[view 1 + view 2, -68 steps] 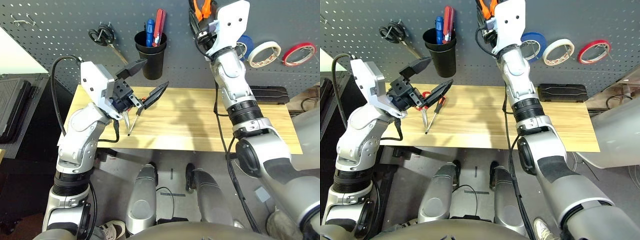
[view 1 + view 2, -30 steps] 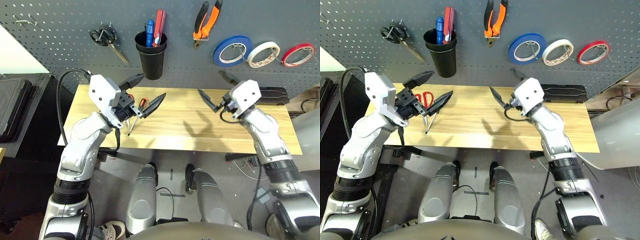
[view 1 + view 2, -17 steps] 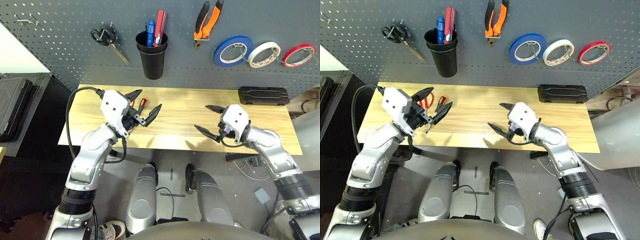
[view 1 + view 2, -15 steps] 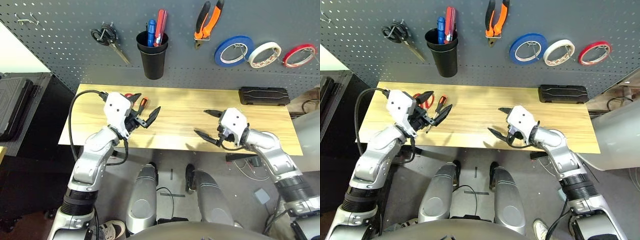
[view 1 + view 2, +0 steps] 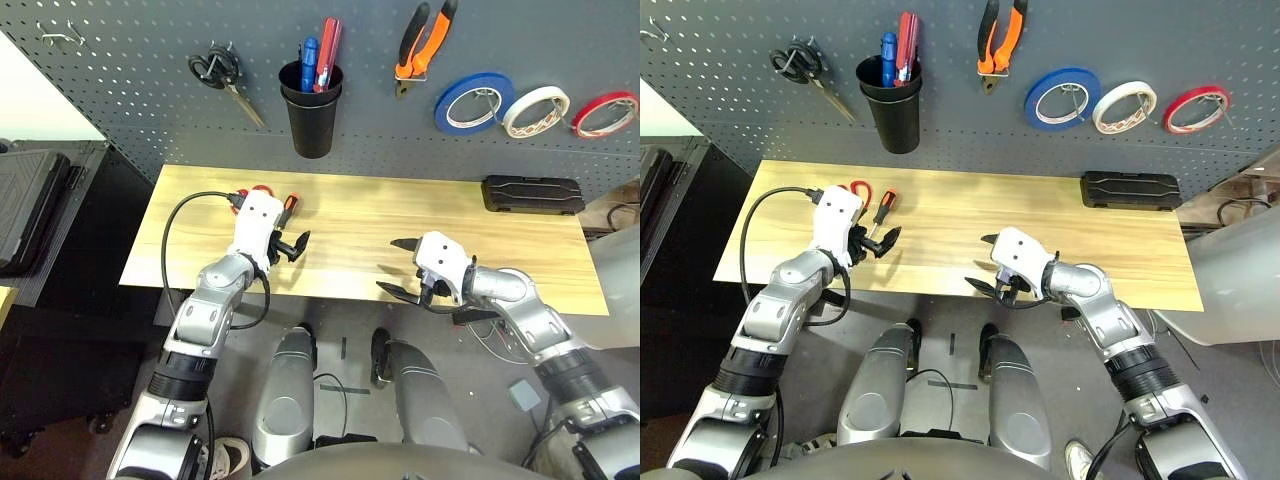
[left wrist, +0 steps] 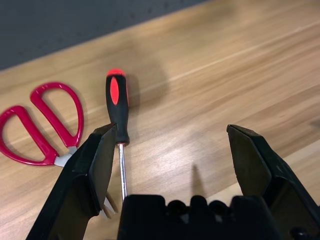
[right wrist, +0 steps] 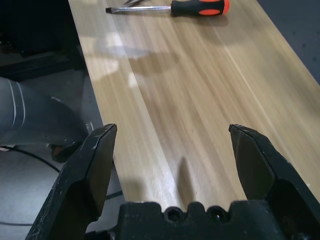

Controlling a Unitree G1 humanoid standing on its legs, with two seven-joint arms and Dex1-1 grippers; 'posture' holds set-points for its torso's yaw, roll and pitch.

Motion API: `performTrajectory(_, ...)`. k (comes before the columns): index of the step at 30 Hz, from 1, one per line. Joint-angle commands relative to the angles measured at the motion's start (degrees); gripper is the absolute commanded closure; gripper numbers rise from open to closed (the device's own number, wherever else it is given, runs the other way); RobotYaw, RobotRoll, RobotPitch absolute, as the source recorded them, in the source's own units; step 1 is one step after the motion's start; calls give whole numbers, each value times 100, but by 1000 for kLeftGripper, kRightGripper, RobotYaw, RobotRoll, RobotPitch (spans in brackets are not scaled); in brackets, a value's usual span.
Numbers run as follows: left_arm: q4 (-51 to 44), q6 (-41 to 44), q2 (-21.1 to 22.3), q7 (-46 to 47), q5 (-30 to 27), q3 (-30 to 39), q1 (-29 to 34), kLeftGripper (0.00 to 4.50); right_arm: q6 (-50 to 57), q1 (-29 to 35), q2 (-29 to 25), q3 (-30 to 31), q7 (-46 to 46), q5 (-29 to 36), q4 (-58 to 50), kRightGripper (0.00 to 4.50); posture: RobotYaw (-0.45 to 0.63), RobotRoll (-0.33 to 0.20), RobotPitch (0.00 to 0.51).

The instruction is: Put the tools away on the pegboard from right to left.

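The screwdriver's handle (image 6: 117, 101) is clear of the scissors and runs lengthwise to the open fingers, so my left gripper should keep going down and close on the handle's near end (image 6: 122, 134).
The orange-and-black pliers (image 5: 424, 44) and the cream-white tape roll (image 5: 535, 111) hang on the dark grey pegboard (image 5: 120, 120). The orange-and-black screwdriver (image 6: 117, 107) and the red-handled scissors (image 6: 44, 121) lie side by side on the wooden table (image 5: 350, 215), at its left. My left gripper (image 5: 290, 247) hovers open just in front of the screwdriver, one finger beside its shaft, holding nothing. My right gripper (image 5: 398, 267) stands open and empty low over the table's front edge, right of centre.
Black-handled scissors (image 5: 216, 72), a black cup (image 5: 311, 108) with blue and red tools, a blue tape roll (image 5: 474, 101) and a red tape roll (image 5: 606, 113) are on the pegboard. A black case (image 5: 533, 194) lies at the table's back right.
My left gripper has sunk lower and closer to the screwdriver. My right gripper has dropped and drifted left toward the table's front edge. Both stay open.
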Motion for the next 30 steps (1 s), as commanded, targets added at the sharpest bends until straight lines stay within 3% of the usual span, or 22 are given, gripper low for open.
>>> performTrajectory(1, 614, 60, -74, -30, 126, -76, -254, 0, 41, 47, 43, 78, -100, -128, 85, 33, 251, 0, 306)
performTrajectory(9, 2261, -169, -269, 230, 279, 82, -1159, 0, 162, 113, 92, 70, -244, -202, -103, 33, 211, 0, 319)
performTrajectory(19, 5059, -1185, -540, 446, 417, 297, -2381, 0, 458, 365, 44, 26, -424, -241, -596, 33, 137, 0, 324)
performTrajectory(27, 6105, -1481, -726, 436, 476, 365, -2742, 0, 499, 498, -66, 43, -435, -289, -870, 33, 112, 0, 319)
performTrajectory(30, 6260, -1538, -718, 492, 523, 368, -2762, 632, 467, 487, -90, 54, -420, -290, -881, 0, 117, 0, 316)
